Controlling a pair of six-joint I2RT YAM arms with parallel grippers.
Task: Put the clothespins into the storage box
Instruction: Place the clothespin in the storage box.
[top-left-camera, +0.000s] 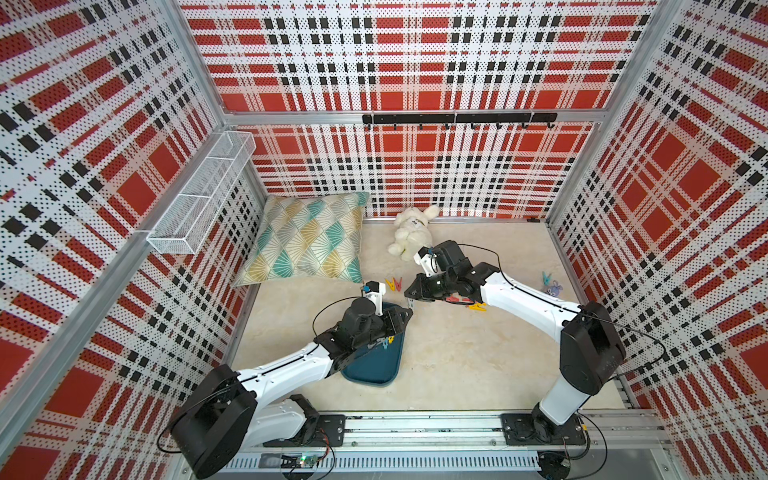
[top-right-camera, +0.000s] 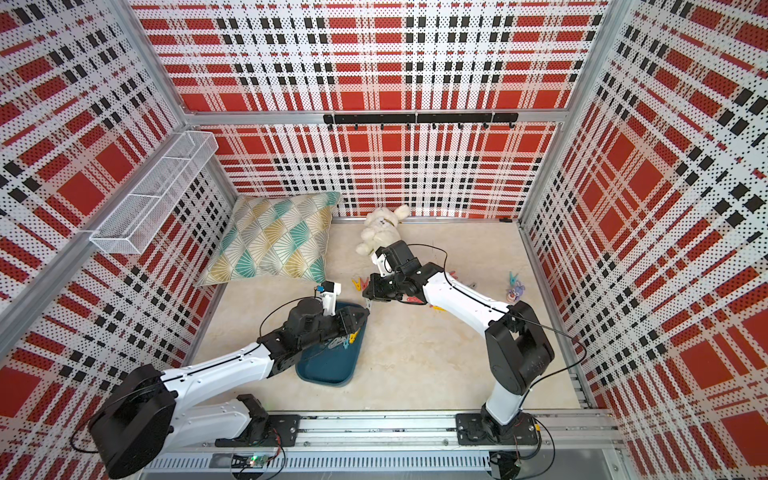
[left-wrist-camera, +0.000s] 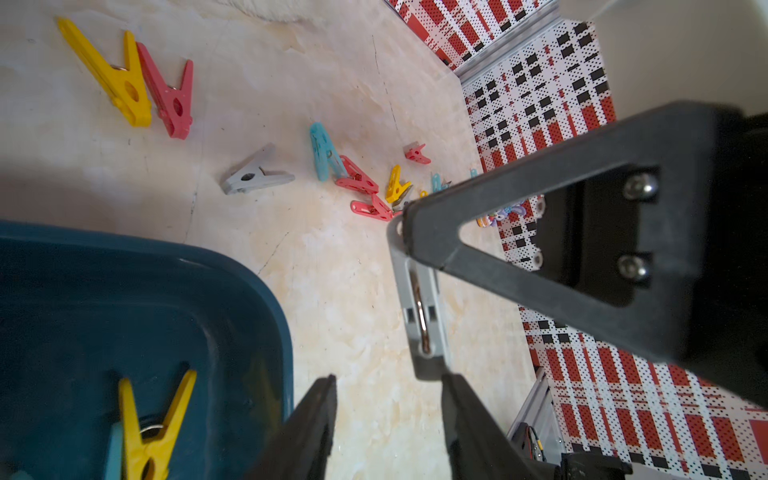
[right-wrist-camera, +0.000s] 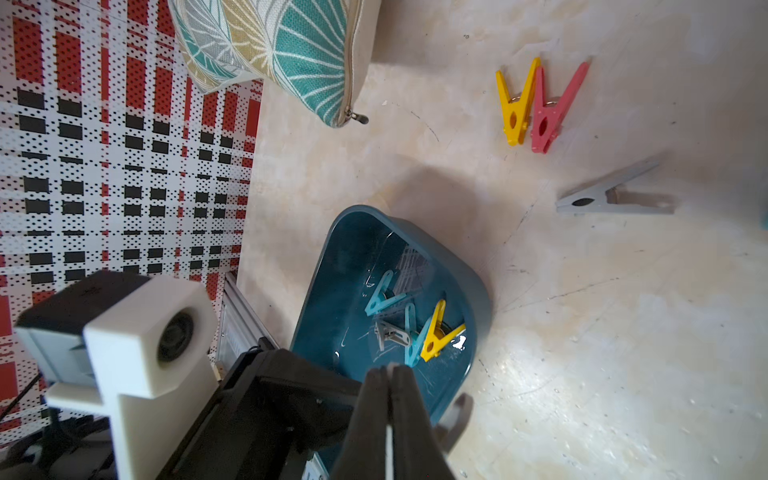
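Observation:
The grey clothespin in my right gripper is hanging outside the storage box's rim (left-wrist-camera: 281, 332), so next my left gripper grabs its lower end (left-wrist-camera: 429, 361) and brings it inside.
The dark teal storage box (top-left-camera: 374, 370) (top-right-camera: 328, 370) lies at front left, partly under my left arm, and holds yellow (right-wrist-camera: 438, 332), light blue (right-wrist-camera: 382, 295) and grey (right-wrist-camera: 390, 332) clothespins. My right gripper (right-wrist-camera: 390, 368) (top-left-camera: 410, 303) is shut on a grey clothespin (left-wrist-camera: 422, 316), which hangs just beside the box's far corner rim (left-wrist-camera: 249, 266). My left gripper (left-wrist-camera: 388, 378) (top-left-camera: 405, 316) is open right below that pin, one fingertip close to its lower end. Loose on the floor are a yellow pin (left-wrist-camera: 112, 75), a red pin (left-wrist-camera: 170, 95), a grey pin (left-wrist-camera: 253, 176), a light blue pin (left-wrist-camera: 324, 153) and several more behind them.
A patterned pillow (top-left-camera: 307, 237) leans in the back left corner, with a white plush toy (top-left-camera: 411, 235) beside it. A small purple toy (top-left-camera: 555, 286) and a light blue pin (top-left-camera: 547, 277) lie near the right wall. A white wire basket (top-left-camera: 199, 199) hangs on the left wall.

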